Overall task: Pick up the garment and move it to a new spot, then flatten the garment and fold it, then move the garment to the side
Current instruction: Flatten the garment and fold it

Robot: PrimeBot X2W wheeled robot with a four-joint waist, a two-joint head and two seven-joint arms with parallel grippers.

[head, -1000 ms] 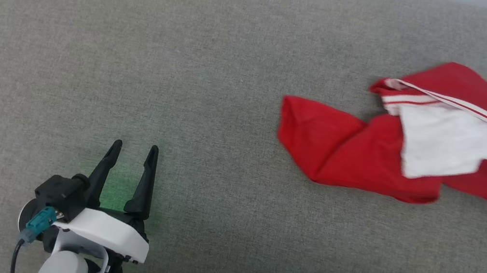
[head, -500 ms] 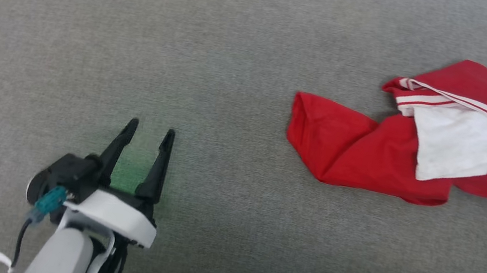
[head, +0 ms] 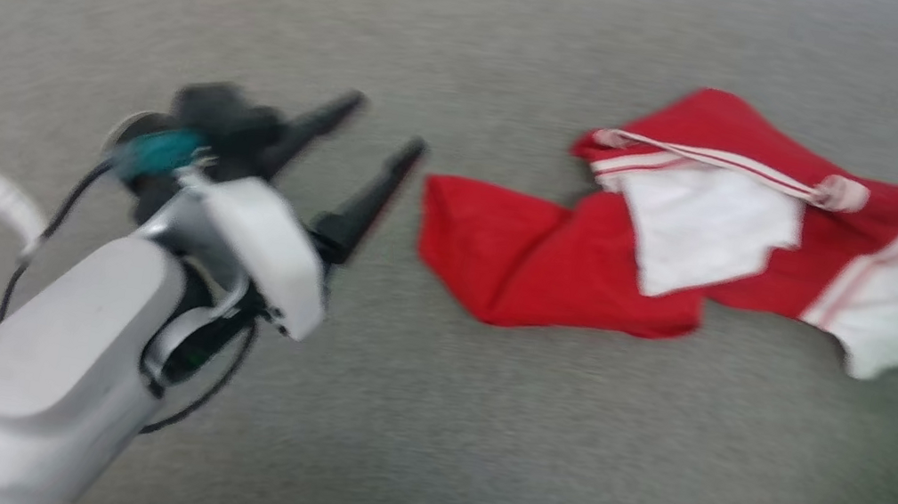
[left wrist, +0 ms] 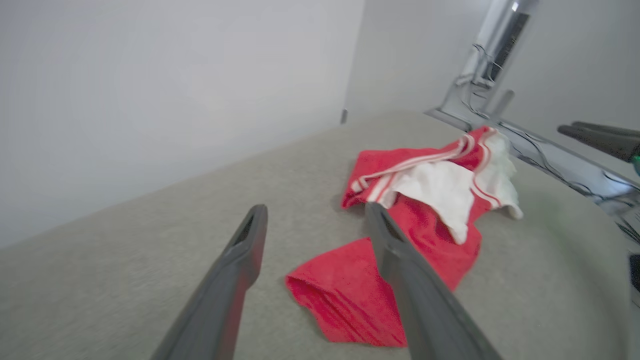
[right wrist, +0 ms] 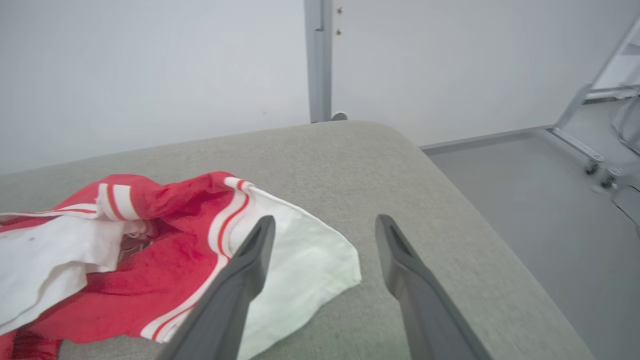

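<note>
I expect the garment's red middle (head: 808, 267) to sag when I lift both ends, because the striped trim (head: 839, 193) curls loosely between the white sleeve ends.
The garment (head: 556, 260) is a bright red shirt with white sleeve ends and striped trim, lying crumpled on the grey cushion (head: 468, 471) right of centre. My left gripper (head: 387, 122) is open, tilted toward the garment's near red corner and just left of it. In the left wrist view its fingers (left wrist: 315, 207) frame the garment (left wrist: 440, 200) with nothing between them. My right gripper (right wrist: 325, 220) is open and empty, held short of the white sleeve end of the garment (right wrist: 165, 250), on its near side. Its dark fingers (left wrist: 600, 137) also show at the far right of the left wrist view.
The cushion's rounded edge (right wrist: 465, 210) drops to a grey floor (right wrist: 550, 210) on the right of the right wrist view. A metal frame with cables (left wrist: 500, 50) stands behind the garment. A white wall (right wrist: 150, 75) backs the cushion.
The head camera has shifted and blurred. My left arm has risen and swung right, toward the garment's red corner. The garment keeps the same crumpled shape.
</note>
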